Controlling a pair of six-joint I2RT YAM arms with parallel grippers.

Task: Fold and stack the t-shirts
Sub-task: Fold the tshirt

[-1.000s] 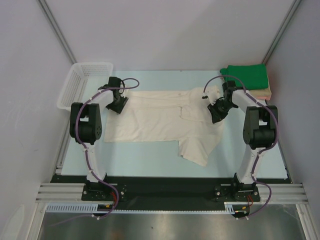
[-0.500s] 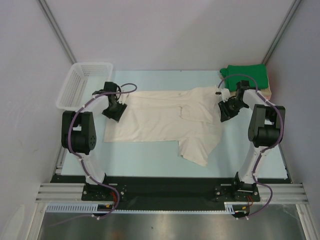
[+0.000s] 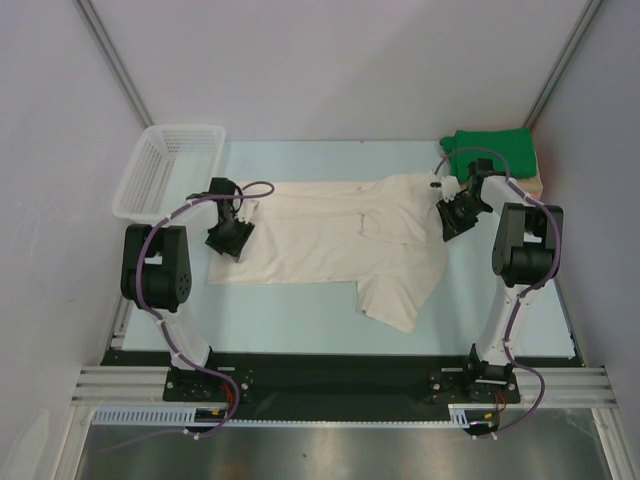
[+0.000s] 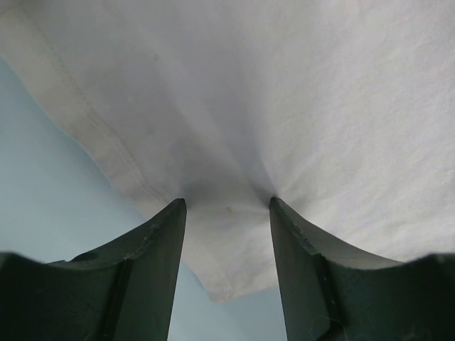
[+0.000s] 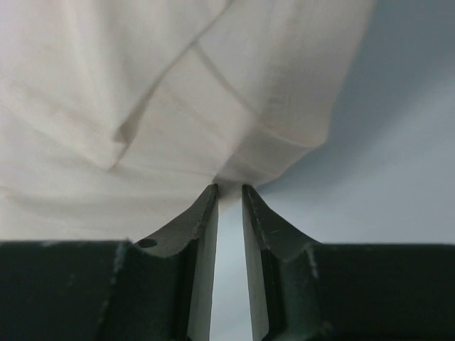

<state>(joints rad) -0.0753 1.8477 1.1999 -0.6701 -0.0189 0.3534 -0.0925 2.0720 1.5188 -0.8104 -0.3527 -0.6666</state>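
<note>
Next, my right gripper moves off the t-shirt's side edge, grabs the flap's tip and folds it inward, because the cream-white t-shirt's flap sticks out toward the near edge.
The cream-white t-shirt lies spread across the middle of the table, with a flap hanging toward the near edge. My left gripper is at its left edge. In the left wrist view this gripper is open, tips pressed onto the cloth, a hemmed corner between the fingers. My right gripper is at the shirt's right edge. In the right wrist view it is part open, tips pressed against the cream cloth. The green t-shirt sits folded on the peach-tan t-shirt at the back right.
A white lattice basket stands at the back left corner. Pale blue table surface shows in front of the shirt. Grey walls close in on the left, back and right.
The left gripper has slid toward the near side along the shirt's left edge. The right gripper has moved right and slightly back.
</note>
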